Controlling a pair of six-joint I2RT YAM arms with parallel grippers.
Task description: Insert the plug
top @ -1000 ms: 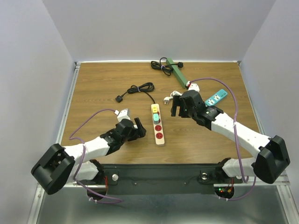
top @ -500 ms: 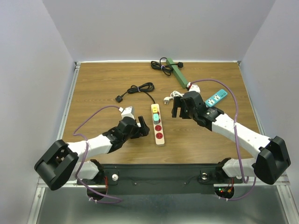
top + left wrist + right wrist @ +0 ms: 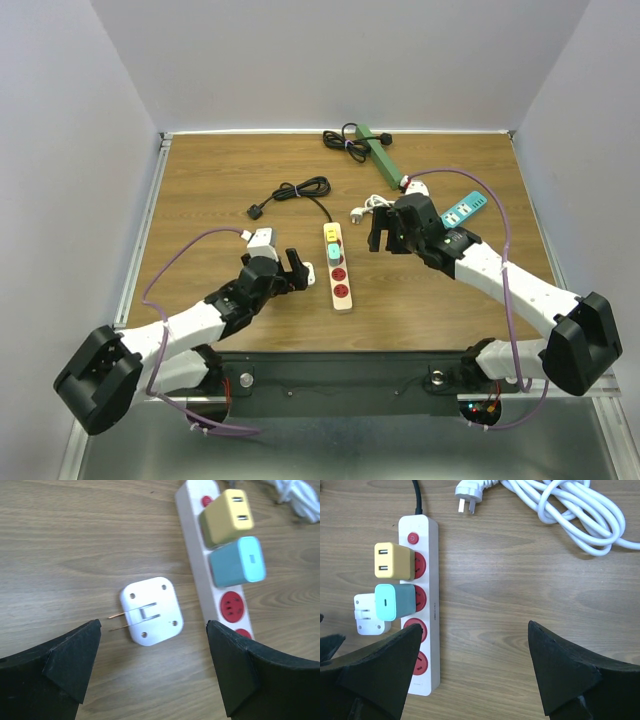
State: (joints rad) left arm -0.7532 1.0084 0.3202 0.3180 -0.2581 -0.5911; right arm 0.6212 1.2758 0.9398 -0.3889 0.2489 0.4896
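Next, my left gripper turns, because the plug's pins [image 3: 118, 621] point at its finger. It should grab the plug's body [image 3: 152, 611] by its opposite corners, away from the pins.
A white power strip [image 3: 338, 268] with red sockets lies mid-table; a yellow adapter [image 3: 332, 237] and a teal adapter [image 3: 335, 252] sit in its upper sockets. A white square plug [image 3: 151, 610] lies flat on the wood just left of the strip [image 3: 205, 575], its two prongs pointing left. My left gripper [image 3: 153, 625] is open and empty, its fingers on either side of the plug without touching it; it also shows in the top view [image 3: 296, 268]. My right gripper [image 3: 475, 627] is open and empty above the wood right of the strip [image 3: 431, 605]; the plug [image 3: 367, 614] shows at that view's left edge.
A coiled white cable [image 3: 575, 510] with its plug [image 3: 469, 492] lies beyond the right gripper. A black cord [image 3: 295, 190] runs from the strip's far end. A green power strip [image 3: 378, 155] and a teal one [image 3: 462, 211] lie at the back right.
My left arm has drawn back and to the left a little, its gripper staying by the strip. The right arm has barely moved.
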